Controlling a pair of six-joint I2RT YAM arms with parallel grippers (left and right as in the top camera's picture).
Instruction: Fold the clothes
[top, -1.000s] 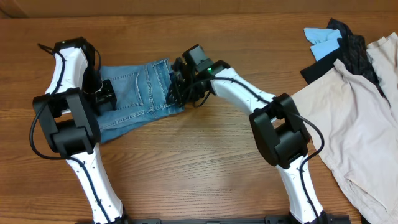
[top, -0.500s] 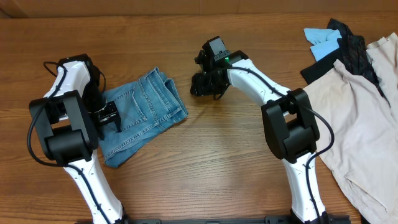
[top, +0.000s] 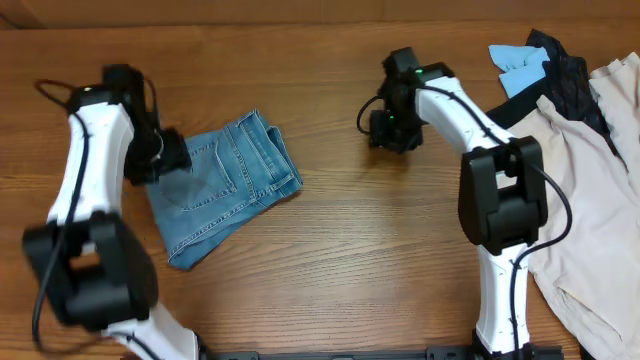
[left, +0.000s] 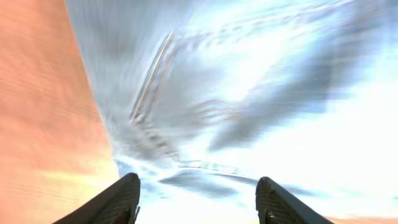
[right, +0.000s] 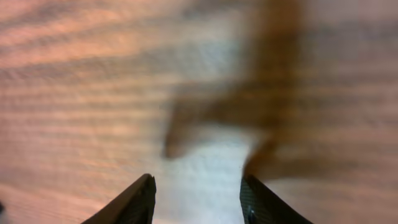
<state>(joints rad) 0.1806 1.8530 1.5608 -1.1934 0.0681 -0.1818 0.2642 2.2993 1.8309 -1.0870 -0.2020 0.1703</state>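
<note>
I can see the folded jeans (top: 222, 190) lying at a slant beside my left gripper, so next I turn the bundle straighter with that gripper, then push the bundle aside from its opposite edge (top: 284, 158).
The clothes (top: 228, 182), light-blue denim jeans, lie folded in a compact bundle on the wooden table, left of centre, with a stitched back pocket facing up. My left gripper (top: 168, 157) hovers at the bundle's left edge. In the left wrist view its fingers (left: 121, 198) stand apart over blurred denim (left: 249, 93), and my left gripper (left: 196, 183) has nothing between them. My right gripper (top: 388, 127) is over bare wood, well right of the jeans. In the right wrist view my right gripper (right: 198, 183) is open and empty above the table.
A large beige garment (top: 590, 190) spreads over the table's right side. A black garment (top: 560, 80) and a small bright-blue cloth (top: 518, 65) lie at the back right corner.
My right gripper has pulled away from the jeans' right edge toward the back right. The left arm has risen, and the jeans now lie folded, shifted slightly.
</note>
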